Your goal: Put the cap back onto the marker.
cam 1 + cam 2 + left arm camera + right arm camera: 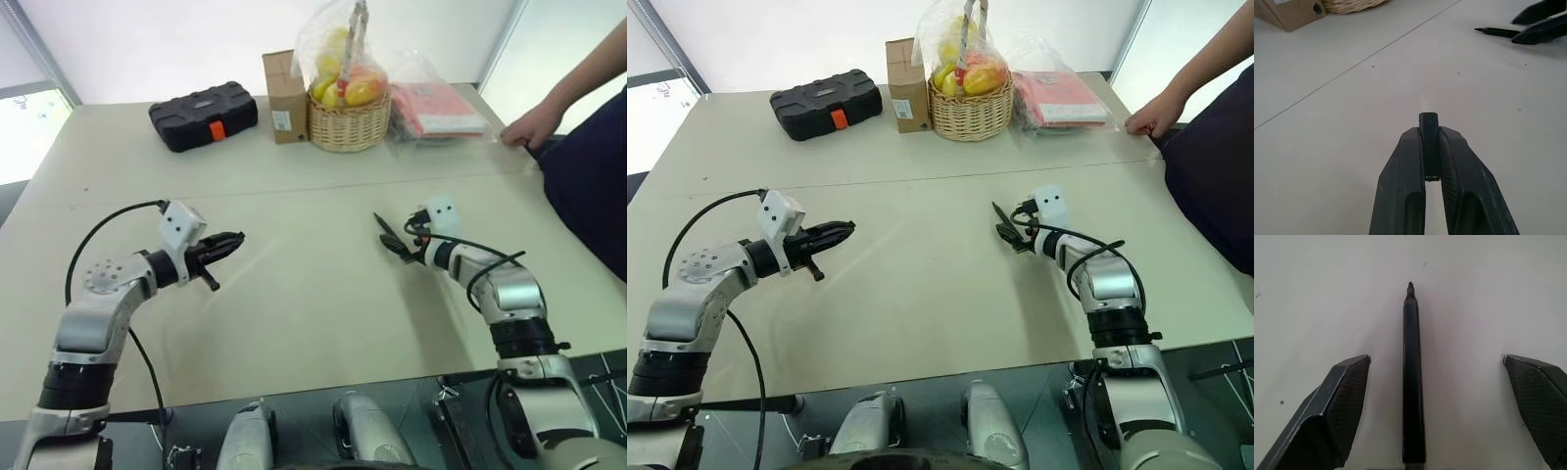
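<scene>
I am about to push together the cap and the marker, which steps down to a slim neck, so it should slide straight in and hold the cap.
The cap, a short black cylinder, is pinched lengthwise, in line with the fingers, at the tips of my left gripper, which is shut on it and hovers above the table on the left. The marker lies flat on the table at centre right with its bare tip pointing away from my right wrist. My right gripper is open. It is low over the table, with one finger on each side of the marker and neither touching it. In the left wrist view, the marker and my right gripper's fingers lie far ahead.
At the table's far edge stand a black tool case, a cardboard box, a wicker basket of bagged fruit and a red packet. A person's hand rests on the right edge.
</scene>
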